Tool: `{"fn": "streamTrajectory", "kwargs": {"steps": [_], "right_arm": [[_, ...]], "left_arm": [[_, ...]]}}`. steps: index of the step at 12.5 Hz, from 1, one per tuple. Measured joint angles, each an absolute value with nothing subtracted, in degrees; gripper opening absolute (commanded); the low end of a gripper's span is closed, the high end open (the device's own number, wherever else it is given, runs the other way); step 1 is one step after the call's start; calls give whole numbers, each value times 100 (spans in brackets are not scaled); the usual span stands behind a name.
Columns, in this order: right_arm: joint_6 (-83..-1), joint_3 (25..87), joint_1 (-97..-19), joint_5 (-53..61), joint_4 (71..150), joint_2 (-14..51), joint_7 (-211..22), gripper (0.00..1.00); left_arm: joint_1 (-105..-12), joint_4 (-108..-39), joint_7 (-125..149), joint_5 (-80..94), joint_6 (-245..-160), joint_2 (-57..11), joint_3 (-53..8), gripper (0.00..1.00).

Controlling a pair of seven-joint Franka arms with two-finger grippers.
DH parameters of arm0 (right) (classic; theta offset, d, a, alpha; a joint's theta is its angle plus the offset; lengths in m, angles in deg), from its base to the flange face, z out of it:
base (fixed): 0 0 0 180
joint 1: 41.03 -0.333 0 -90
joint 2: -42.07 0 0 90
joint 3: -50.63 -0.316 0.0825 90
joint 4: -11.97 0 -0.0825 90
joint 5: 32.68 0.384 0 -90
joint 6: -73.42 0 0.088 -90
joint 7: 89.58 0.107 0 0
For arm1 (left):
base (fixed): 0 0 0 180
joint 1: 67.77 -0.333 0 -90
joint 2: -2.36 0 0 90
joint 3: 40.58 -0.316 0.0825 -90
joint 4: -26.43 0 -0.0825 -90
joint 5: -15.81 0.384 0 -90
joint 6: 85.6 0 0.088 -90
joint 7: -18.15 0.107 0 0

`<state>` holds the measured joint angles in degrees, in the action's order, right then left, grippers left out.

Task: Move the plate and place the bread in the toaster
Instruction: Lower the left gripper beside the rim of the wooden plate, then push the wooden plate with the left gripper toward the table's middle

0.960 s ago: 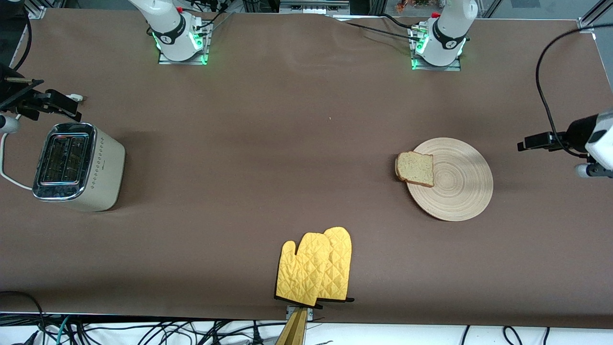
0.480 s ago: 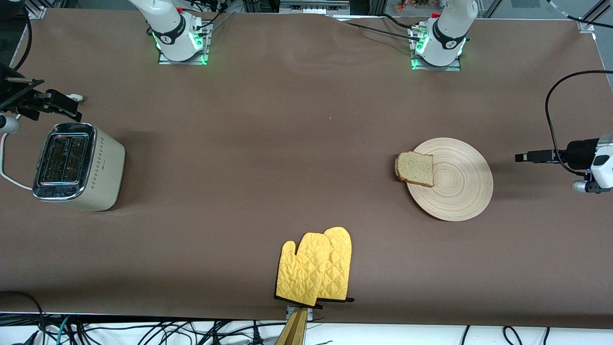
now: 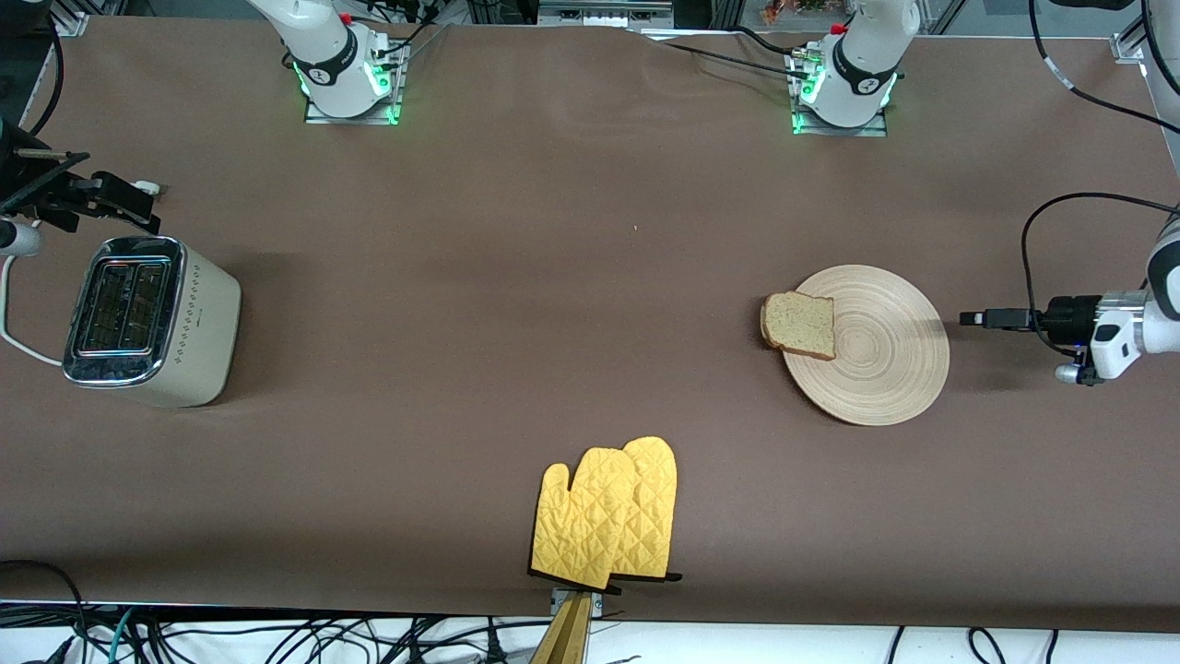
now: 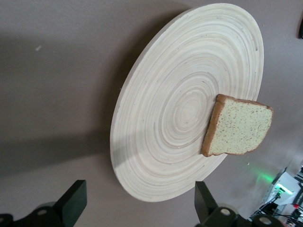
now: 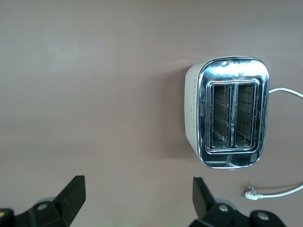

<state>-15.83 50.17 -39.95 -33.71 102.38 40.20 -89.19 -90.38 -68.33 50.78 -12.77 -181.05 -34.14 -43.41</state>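
Observation:
The left gripper's open fingers face the plate's rim opposite the bread, so it should carry on moving toward that free rim until the fingers straddle it, then close.
The plate lies on the brown table toward the left arm's end. The bread lies flat on the plate's rim, on the side toward the toaster, overhanging a little. My left gripper is low and open beside the plate's rim, on the side away from the bread, not touching. The left wrist view shows the plate and bread ahead of the open gripper. The toaster stands at the right arm's end, slots empty. My right gripper hangs open and empty above the table beside the toaster.
A pair of yellow oven mitts lies at the table's edge nearest the front camera, mid-table. The toaster's white cord trails off toward the right arm's end, its plug loose on the table.
My left gripper has come down and moved toward the plate's rim. The right arm, plate, bread and toaster have not moved.

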Motion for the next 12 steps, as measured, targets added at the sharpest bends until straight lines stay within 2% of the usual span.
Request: {"fn": "streamTrajectory", "kwargs": {"steps": [6,7,8,9,12], "right_arm": [[-1583,5017,-3994,-3371,10238,4020,-8919,100],[-1583,5017,-3994,-3371,10238,4020,-8919,100],[-1583,5017,-3994,-3371,10238,4020,-8919,100],[-1583,5017,-3994,-3371,10238,4020,-8919,100],[-1583,5018,-3994,-3371,10238,4020,-8919,100]], "left_arm": [[-9036,-6830,5576,-1798,-18231,-3886,-4328,100],[-9031,-6830,5600,-1986,-18244,-3927,-4319,97],[-9019,-6831,5647,-2167,-18255,-3969,-4311,90],[-9011,-6830,5701,-2273,-18285,-4012,-4302,77],[-9010,-6851,6069,-2346,-18470,-4180,-4236,55]]}}
